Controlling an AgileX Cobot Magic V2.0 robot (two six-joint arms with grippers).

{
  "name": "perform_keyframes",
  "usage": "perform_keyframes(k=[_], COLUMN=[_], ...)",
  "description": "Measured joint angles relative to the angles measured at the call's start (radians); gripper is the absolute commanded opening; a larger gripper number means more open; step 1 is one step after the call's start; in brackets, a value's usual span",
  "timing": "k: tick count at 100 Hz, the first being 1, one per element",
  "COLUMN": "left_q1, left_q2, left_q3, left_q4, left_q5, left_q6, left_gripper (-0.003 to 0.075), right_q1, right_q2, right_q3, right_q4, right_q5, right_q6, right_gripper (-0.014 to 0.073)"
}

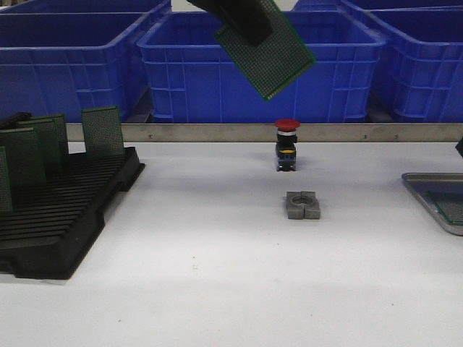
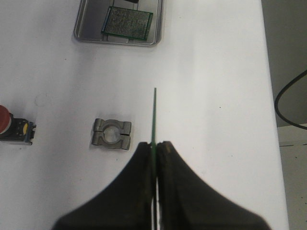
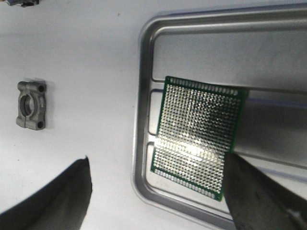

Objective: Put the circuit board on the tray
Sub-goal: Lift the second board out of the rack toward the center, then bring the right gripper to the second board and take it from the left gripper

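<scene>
My left gripper is holding the circuit board far from the tray [image 1: 438, 196], which is on my right gripper's side. My right gripper should therefore take the board's free edge [image 1: 292, 76].
My left gripper [image 1: 242, 18] is shut on a green perforated circuit board [image 1: 269, 56] and holds it tilted, high above the middle of the table. In the left wrist view the board [image 2: 154, 112] shows edge-on between the closed fingertips [image 2: 144, 151]. The silver tray [image 1: 427, 189] lies at the table's right edge and holds another circuit board [image 3: 199, 143] flat on its ridged floor. My right gripper [image 3: 158, 160] is open and empty over the tray's rim [image 3: 144, 96], one finger over the table, the other [image 3: 259, 196] over the board's corner.
A black slotted rack [image 1: 65, 224] with several upright boards [image 1: 101, 130] stands at the left. A red push button [image 1: 287, 144] and a grey metal clamp block [image 1: 302, 204] sit mid-table. Blue bins [image 1: 260, 72] line the back behind a metal rail.
</scene>
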Motion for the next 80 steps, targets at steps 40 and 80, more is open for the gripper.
perform_keyframes(k=[40, 80], left_q1=[-0.002, -0.002], left_q2=[0.015, 0.015], left_q3=[0.000, 0.000], left_q4=[0.000, 0.000], left_q5=[0.000, 0.000], left_q6=[-0.025, -0.025], left_gripper=[-0.0018, -0.0018], right_q1=[0.012, 0.201], right_q2=[-0.017, -0.194], right_q3=[0.000, 0.000], right_q4=[0.360, 0.390], right_q5=[0.187, 0.201], right_q6=[-0.397, -0.728], right_gripper=[0.0582, 0.0582])
